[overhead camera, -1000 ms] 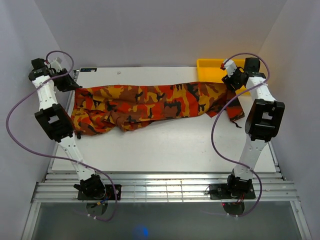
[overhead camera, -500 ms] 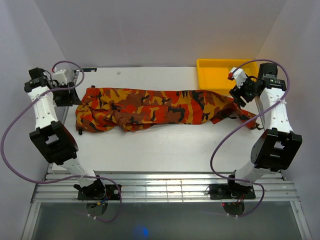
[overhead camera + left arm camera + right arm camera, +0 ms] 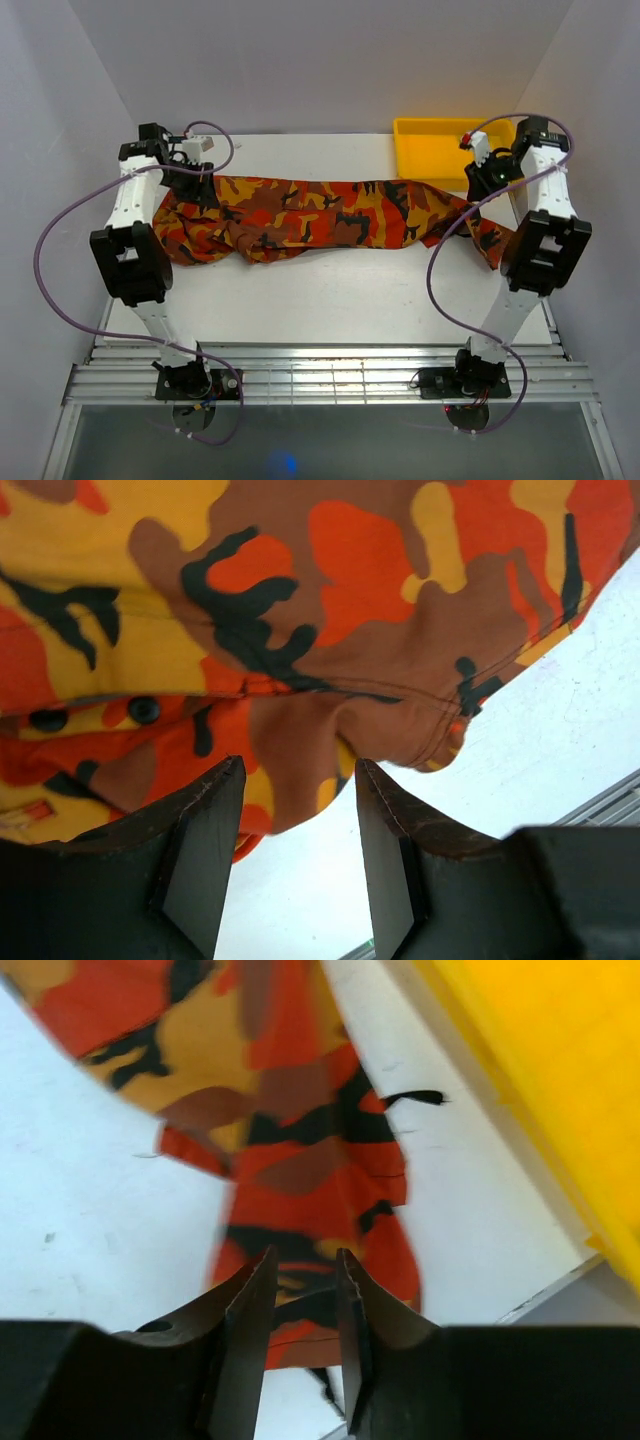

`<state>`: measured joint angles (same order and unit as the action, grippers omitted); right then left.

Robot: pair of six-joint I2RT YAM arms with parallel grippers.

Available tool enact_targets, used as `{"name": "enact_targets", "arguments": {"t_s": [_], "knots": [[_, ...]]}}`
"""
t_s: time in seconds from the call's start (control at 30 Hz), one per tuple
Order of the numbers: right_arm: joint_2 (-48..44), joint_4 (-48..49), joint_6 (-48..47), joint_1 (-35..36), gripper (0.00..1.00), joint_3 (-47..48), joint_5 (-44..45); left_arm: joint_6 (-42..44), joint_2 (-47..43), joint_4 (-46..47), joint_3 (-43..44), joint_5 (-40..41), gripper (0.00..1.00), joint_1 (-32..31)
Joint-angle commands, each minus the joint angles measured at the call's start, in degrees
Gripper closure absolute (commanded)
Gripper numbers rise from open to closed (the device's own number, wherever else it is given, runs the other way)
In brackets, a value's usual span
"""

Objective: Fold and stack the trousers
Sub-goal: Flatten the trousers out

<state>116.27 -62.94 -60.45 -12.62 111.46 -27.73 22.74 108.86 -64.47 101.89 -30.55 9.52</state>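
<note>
My left gripper hovers open inward of the waistband, and the trousers lie bunched (image 3: 262, 247) beside the fly. I should move it back and first grip the waist end (image 3: 174, 244).
The camouflage trousers (image 3: 320, 215) lie stretched out lengthwise across the back half of the table, waist end at the left. My left gripper (image 3: 197, 187) hovers over that left end's upper edge. In the left wrist view its jaws (image 3: 298, 780) are open and empty, and a folded edge of the trousers (image 3: 300, 600) lies just beyond the tips. My right gripper (image 3: 483, 190) is over the right leg end. In the right wrist view (image 3: 305, 1260) its jaws stand a narrow gap apart, with blurred trouser fabric (image 3: 300, 1160) showing beneath and between the tips.
A yellow tray (image 3: 425, 150) stands at the back right corner, just behind the right gripper, and also fills the right wrist view's upper right as the yellow tray (image 3: 540, 1060). The table's right edge (image 3: 560, 1285) lies close by. White walls enclose the table.
Both grippers let go of the trousers, which dropped onto the table. The left arm swung inward from the table's left edge over the waist end. The right jaws opened slightly.
</note>
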Motion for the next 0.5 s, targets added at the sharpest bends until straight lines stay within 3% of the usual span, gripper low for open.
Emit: {"name": "enact_targets", "arguments": {"t_s": [0.0, 0.1, 0.23, 0.3, 0.4, 0.47], "knots": [[-18.94, -8.0, -12.75, 1.88, 0.63, -15.92, -7.09, 3.19, -6.1, 2.4, -1.59, -2.42, 0.41, -5.98], [-31.5, -2.56, -12.96, 10.23, 0.61, -31.4, -2.78, 0.82, -4.64, 6.46, -0.92, 1.36, 0.4, -14.69], [-33.39, 10.71, -7.85, 20.34, 0.61, -45.5, 6.79, -5.94, 7.22, 0.76, 15.94, -5.47, 0.39, -17.78], [-29.81, 16.15, -4.44, 20.88, 0.64, -47.56, 11.37, -9.8, 12.57, -1.45, 26.92, -8.03, 0.4, -17.87], [-23.31, 16.79, -1.79, 20.71, 0.65, -45.73, 14.27, -11.93, 13.84, -0.14, 26.62, -8.3, 0.39, -17.87], [-21.27, 17.84, 0.93, 20.36, 0.65, -43.79, 14.72, -12.63, 12.17, 2.93, 21.55, -6.21, 0.4, -17.87]]}}
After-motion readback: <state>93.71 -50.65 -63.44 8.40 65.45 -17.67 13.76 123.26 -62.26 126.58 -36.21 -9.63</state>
